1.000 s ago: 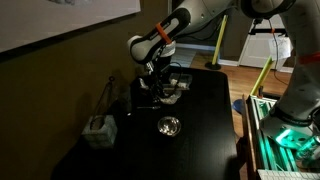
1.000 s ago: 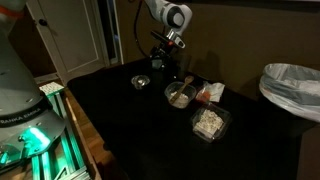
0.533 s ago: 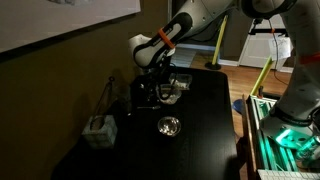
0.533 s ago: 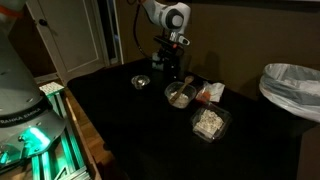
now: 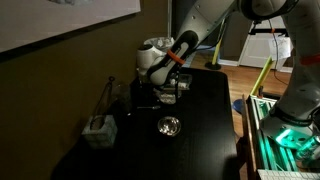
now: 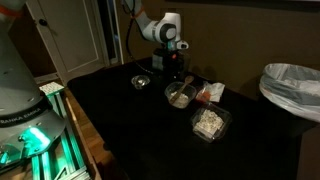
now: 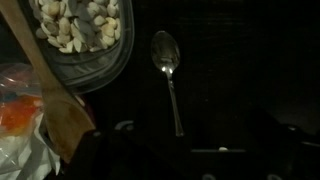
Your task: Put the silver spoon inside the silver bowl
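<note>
I should go on lowering my gripper until its fingers are on either side of the silver spoon's handle (image 7: 173,98), and then close it. The silver spoon's handle points into the open fingers, clear of the plastic tray.
The silver spoon (image 7: 170,80) lies flat on the black table in the wrist view, its bowl end far from the camera and its handle pointing toward my gripper (image 7: 200,142). The gripper's fingers are dark shapes on either side of the handle's end and look spread apart, holding nothing. In both exterior views the gripper (image 5: 160,90) (image 6: 168,68) hangs low over the table's far part, and the spoon can be seen near it in the first. The silver bowl (image 5: 169,126) (image 6: 142,81) stands apart from the gripper on the table, upright and with something pale in it.
A plastic tray of pale food (image 7: 80,28), a wooden spoon (image 7: 58,95) and an orange packet (image 7: 14,112) lie beside the silver spoon. A whitish bowl (image 6: 180,95), another food tray (image 6: 210,122), a bin (image 6: 292,88) and a small white holder (image 5: 99,130) are nearby.
The arm has bent down and the gripper has dropped closer to the table and moved sideways. The silver bowl and the other things have not moved.
</note>
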`<state>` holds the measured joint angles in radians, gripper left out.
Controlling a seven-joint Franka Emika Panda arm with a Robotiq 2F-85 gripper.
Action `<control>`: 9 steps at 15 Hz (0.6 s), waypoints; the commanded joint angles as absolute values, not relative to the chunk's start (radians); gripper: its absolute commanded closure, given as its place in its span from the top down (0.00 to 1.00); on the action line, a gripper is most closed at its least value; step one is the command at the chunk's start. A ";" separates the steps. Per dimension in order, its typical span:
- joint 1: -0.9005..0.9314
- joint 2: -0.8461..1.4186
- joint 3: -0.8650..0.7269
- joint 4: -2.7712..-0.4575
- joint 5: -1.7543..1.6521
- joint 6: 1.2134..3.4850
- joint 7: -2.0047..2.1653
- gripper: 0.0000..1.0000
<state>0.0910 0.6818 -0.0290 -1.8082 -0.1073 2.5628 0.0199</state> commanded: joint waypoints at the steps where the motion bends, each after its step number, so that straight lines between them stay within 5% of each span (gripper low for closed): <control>1: 0.125 0.727 -0.062 -1.802 -0.138 2.615 0.083 1.00; 3: 0.131 0.754 -0.064 -1.782 -0.135 2.624 0.087 0.93; 9: 0.126 0.826 -0.072 -1.708 -0.120 2.566 0.089 0.99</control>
